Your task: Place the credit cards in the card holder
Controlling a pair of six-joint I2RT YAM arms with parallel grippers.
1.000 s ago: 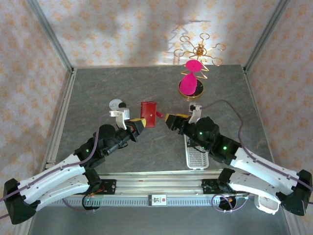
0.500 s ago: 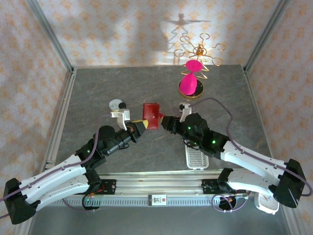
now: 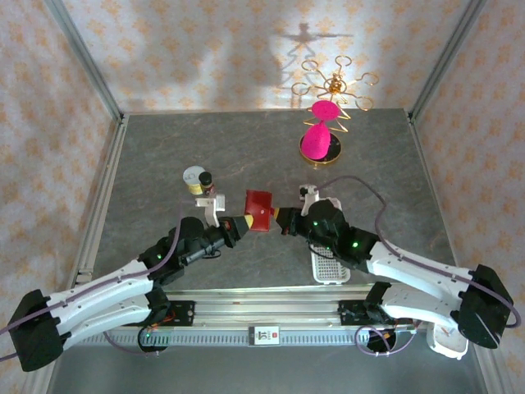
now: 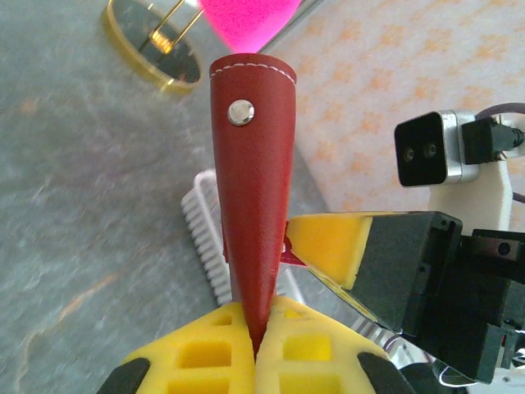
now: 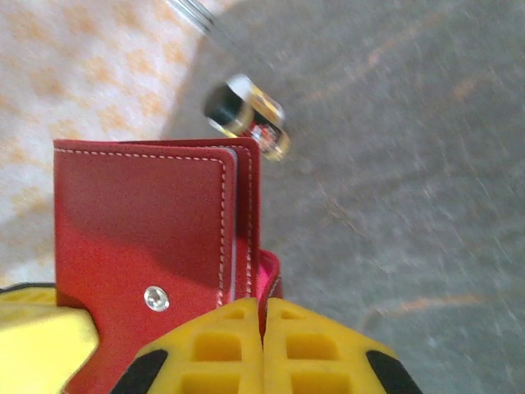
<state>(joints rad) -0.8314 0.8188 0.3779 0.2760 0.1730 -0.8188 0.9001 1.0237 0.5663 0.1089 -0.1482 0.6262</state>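
Note:
The card holder hangs folded (image 3: 258, 209) with my right gripper on its snap tab, so I should lower the card holder and swing it open by the tab (image 5: 269, 277).
The card holder (image 3: 261, 208), a small red wallet, hangs above the table's middle between both grippers. My left gripper (image 3: 244, 222) is shut on its left edge. In the left wrist view the card holder (image 4: 250, 189) stands edge-on, rising from my shut left gripper (image 4: 258, 328). My right gripper (image 3: 283, 220) is shut on the small snap tab at its right edge. In the right wrist view the tab is pinched in my right gripper (image 5: 264, 316), with the card holder (image 5: 148, 222) to its left, still folded. The credit cards are out of view.
A long white slotted tray (image 3: 330, 264) lies under my right arm. A small dark bottle (image 3: 206, 180) and a round white lid (image 3: 194, 174) stand left of centre. A gold wire stand with pink shapes (image 3: 321, 141) is at the back right.
My right gripper has moved left to the card holder's tab and shut on it. The left gripper has carried the card holder slightly nearer and to the right.

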